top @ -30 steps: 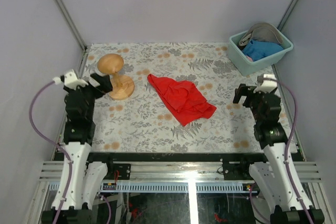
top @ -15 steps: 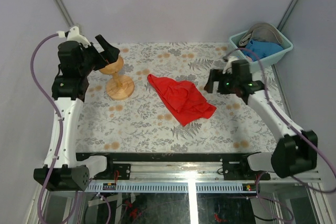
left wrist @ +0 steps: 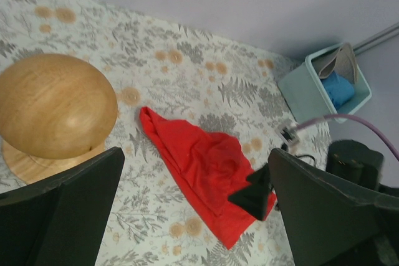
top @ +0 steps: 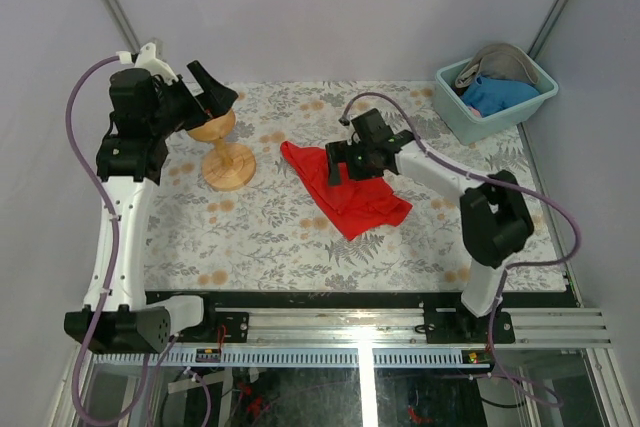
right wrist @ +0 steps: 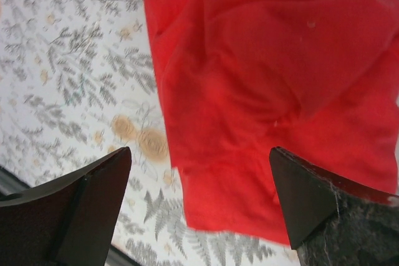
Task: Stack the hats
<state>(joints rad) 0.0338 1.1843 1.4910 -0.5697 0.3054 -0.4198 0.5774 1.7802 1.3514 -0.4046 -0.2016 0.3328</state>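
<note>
Next, my right gripper drags the red cloth (top: pixel 362 208) to the back wall (top: pixel 345 79) before it pulls the teal bin closer, because the cloth covers the space by the wooden stand.
Two of the hats lie in a teal bin (top: pixel 458 112) at the back right: a grey hat (top: pixel 497 59) on top and a blue hat (top: pixel 497 95) beside it. The left wrist view shows the same grey hat (left wrist: pixel 340 60) and blue hat (left wrist: pixel 340 88). My left gripper (top: pixel 213 89) is raised over the wooden stand, open and empty (left wrist: pixel 194 154). My right gripper (top: pixel 334 164) is stretched to the table's middle. It hovers open just above the red cloth (right wrist: pixel 199 151), holding nothing.
A flat red cloth (top: pixel 345 187) lies crumpled mid-table. A round-topped wooden stand (top: pixel 212 125) rises at the back left, directly under my left gripper. Grey walls enclose the floral table on three sides. The bin (left wrist: pixel 299 95) sits in the far right corner.
Both arms left their folded rest poses. The left arm rose and leaned over the wooden stand. The right arm swung left and forward until it reached the red cloth. Both grippers stayed open.
</note>
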